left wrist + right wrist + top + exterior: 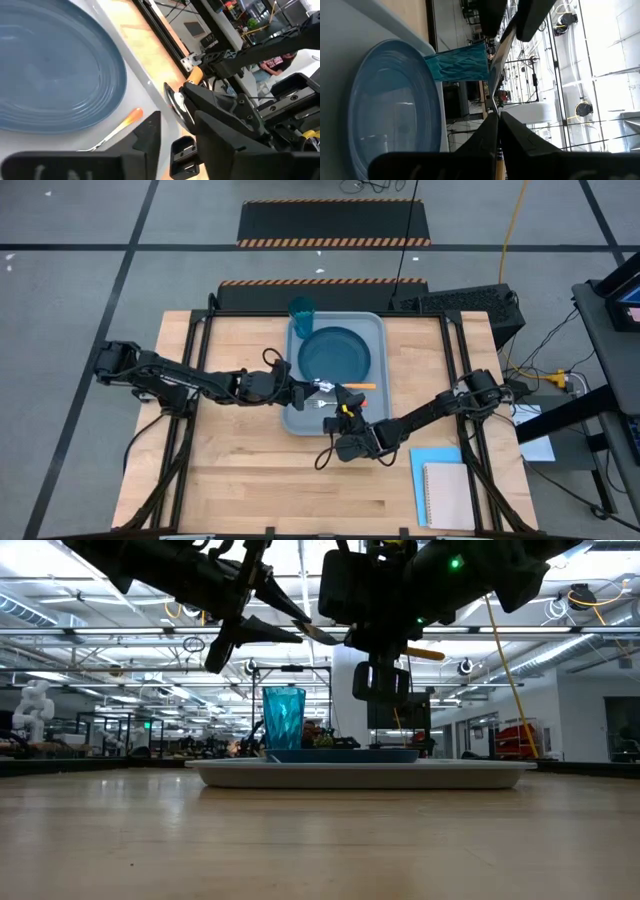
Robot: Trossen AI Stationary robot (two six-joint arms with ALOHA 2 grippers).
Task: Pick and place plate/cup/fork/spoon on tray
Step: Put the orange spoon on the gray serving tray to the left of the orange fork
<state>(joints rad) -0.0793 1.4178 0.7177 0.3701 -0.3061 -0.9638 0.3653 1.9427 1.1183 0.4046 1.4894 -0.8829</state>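
The spoon's bowl (494,78) is edge-on in my right gripper, so my left gripper should hold it while my right one opens, turns and grips the spoon's handle (361,386) anew.
The grey-blue tray (377,330) holds the dark blue plate (335,352) and, in its far left corner, the upright teal cup (302,310). The fork (345,386) lies flat on the tray floor along the plate's near rim; it also shows in the left wrist view (131,118). My right gripper (343,412) is shut on the spoon (318,635) above the tray's near part. My left gripper (312,393) is open, with its fingers on either side of the spoon's bowl (175,100). I cannot tell whether they touch it. My right gripper pinches the spoon between its two fingers where the metal stem meets the orange handle (496,116). The spoon lies across the fingers, bowl end toward the left gripper. The handle's free end (428,654) sticks out behind. The spoon is about level and clear of the tray.
A light blue paper sheet (435,460) and a beige notebook (447,495) lie at the table's near right. Bare wood (250,470) shows at the near left. Both arms meet over the tray, just in front of the plate (360,772).
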